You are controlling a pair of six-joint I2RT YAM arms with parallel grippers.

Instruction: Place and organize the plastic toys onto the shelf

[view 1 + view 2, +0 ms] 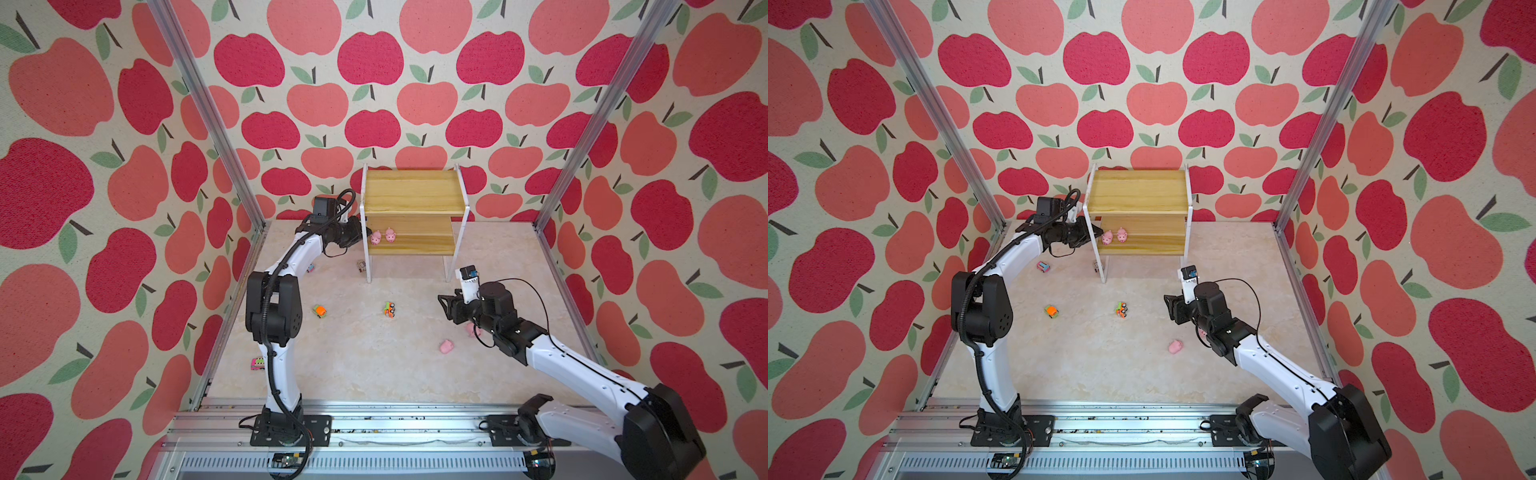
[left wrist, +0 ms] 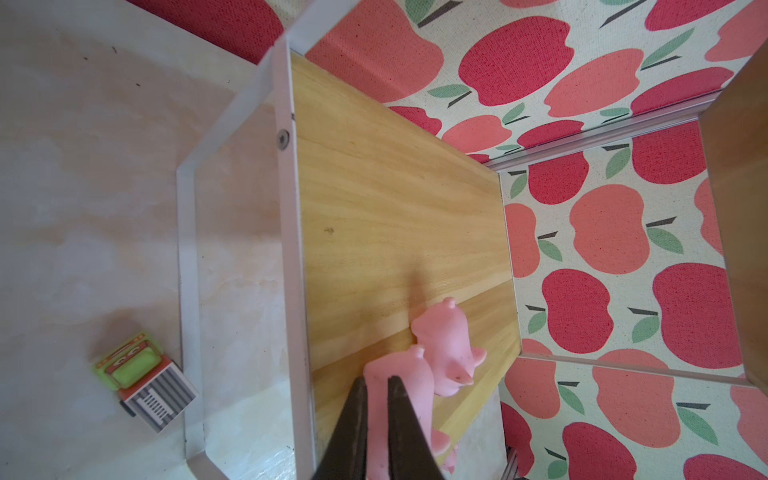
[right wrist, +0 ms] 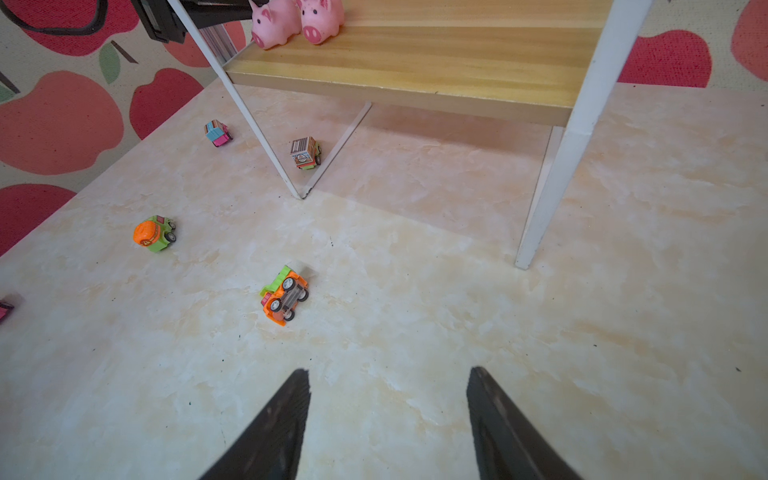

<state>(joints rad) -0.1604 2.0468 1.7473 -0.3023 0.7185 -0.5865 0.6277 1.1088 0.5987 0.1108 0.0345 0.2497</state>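
The pig (image 1: 376, 237) next to my left gripper stands farther forward than its neighbour, so I should move the fingers around to that pig's snout (image 1: 376, 240) and push it back.
The shelf (image 1: 424, 243) (image 1: 1150, 243) stands at the back, and two pink pigs (image 1: 376, 237) (image 1: 390, 235) stand side by side at the left end of its lower board. My left gripper (image 1: 369, 232) (image 2: 377, 378) is slightly open, and its tips rest against the rear of the left pig (image 2: 411, 374). My right gripper (image 1: 442, 305) (image 3: 388, 370) hovers open over bare table with nothing in it. A loose pig (image 1: 446, 346) lies near it, and another pig (image 1: 471, 330) shows partly under that arm. On the table are a mixer truck (image 3: 153, 235), an overturned orange truck (image 3: 286, 296) and a pink-blue truck (image 3: 217, 133).
A striped box truck (image 3: 305, 153) (image 2: 145, 382) sits by the shelf's front left leg (image 3: 257, 124). A pink-green truck (image 1: 257, 364) lies beside the left arm's base. Aluminium posts (image 1: 557, 195) and apple-print walls close in the table, and a metal rail (image 1: 374, 428) runs along its front.
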